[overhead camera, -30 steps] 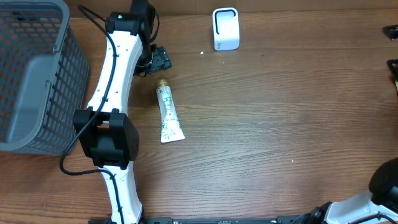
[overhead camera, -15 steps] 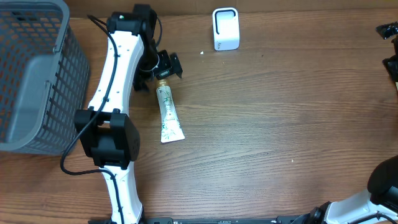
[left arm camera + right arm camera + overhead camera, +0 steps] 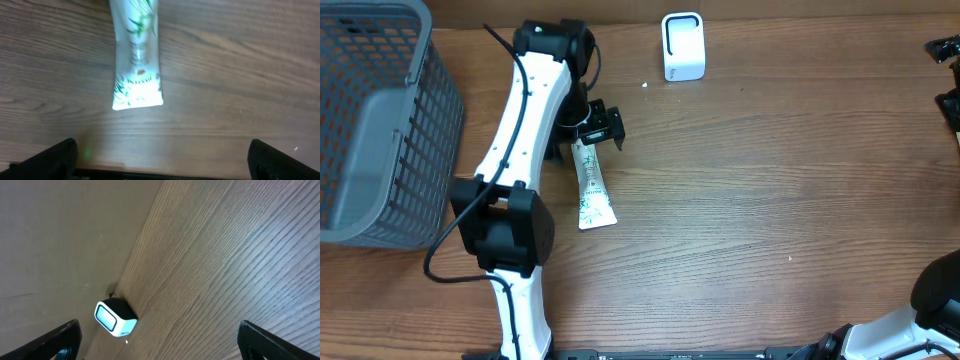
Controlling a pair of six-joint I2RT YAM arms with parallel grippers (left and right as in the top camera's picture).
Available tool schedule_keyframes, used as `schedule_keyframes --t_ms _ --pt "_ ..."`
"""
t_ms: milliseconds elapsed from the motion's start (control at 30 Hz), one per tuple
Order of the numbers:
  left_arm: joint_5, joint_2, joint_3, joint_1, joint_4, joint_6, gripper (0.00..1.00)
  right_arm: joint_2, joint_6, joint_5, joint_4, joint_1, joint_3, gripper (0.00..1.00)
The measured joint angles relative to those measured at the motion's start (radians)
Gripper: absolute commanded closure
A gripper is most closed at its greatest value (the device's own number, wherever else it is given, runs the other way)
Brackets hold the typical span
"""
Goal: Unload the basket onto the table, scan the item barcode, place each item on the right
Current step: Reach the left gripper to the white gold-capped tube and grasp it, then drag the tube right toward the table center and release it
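The tube (image 3: pixel 593 195) is near the basket, far from my right gripper, so my left gripper should bring it in front of the scanner (image 3: pixel 670 195) for my right one.
The item is a white tube with green leaf print (image 3: pixel 592 190), lying flat on the wooden table with its crimped end toward the front edge. My left gripper (image 3: pixel 597 127) hovers open over the tube's cap end. In the left wrist view the tube (image 3: pixel 136 60) fills the top centre, and the left gripper (image 3: pixel 162 162) has its dark fingertips (image 3: pixel 47 159) wide apart with nothing between them. The white barcode scanner (image 3: pixel 682 46) stands at the back of the table. My right gripper (image 3: pixel 950 75) is open at the far right edge, and its wrist view shows the scanner (image 3: pixel 116 319) far off.
A grey mesh basket (image 3: pixel 370 120) takes up the table's back left corner. The left arm's white links (image 3: pixel 510 130) run from the front edge up to the tube.
The left gripper has swung right and forward, from behind the tube's cap to above its cap end. The tube, scanner and right arm have stayed put.
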Motion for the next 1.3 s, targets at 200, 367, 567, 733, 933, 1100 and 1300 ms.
schedule_keyframes --t_ms 200,367,567,733,933,1100,1300 --pt "-0.054 -0.211 -0.143 -0.071 0.0 0.016 0.0 0.0 0.0 0.0 0.001 0.0 0.0 0.0" --pt "-0.091 -0.408 -0.343 -0.068 0.016 -0.015 0.0 0.0 0.0 0.001 0.0 0.0 0.0 0.0" --pt "-0.105 -0.415 -0.557 -0.062 0.254 -0.042 0.0 0.0 0.0 0.0 0.0 0.0 0.0 0.0" --pt "-0.105 -0.406 -0.703 -0.034 0.457 -0.069 0.28 0.0 0.0 0.0 0.0 0.0 0.0 0.0" --pt "-0.11 -0.405 -0.816 0.053 0.703 -0.09 0.49 0.0 0.0 0.0 0.001 0.0 0.0 0.0" --pt "-0.105 -0.405 -0.891 0.074 0.885 -0.091 0.58 0.0 0.0 0.0 0.0 0.0 0.0 0.0" --pt "-0.09 -0.399 -0.949 0.073 1.023 -0.121 0.74 0.0 0.001 0.0 0.0 0.0 0.0 0.0"
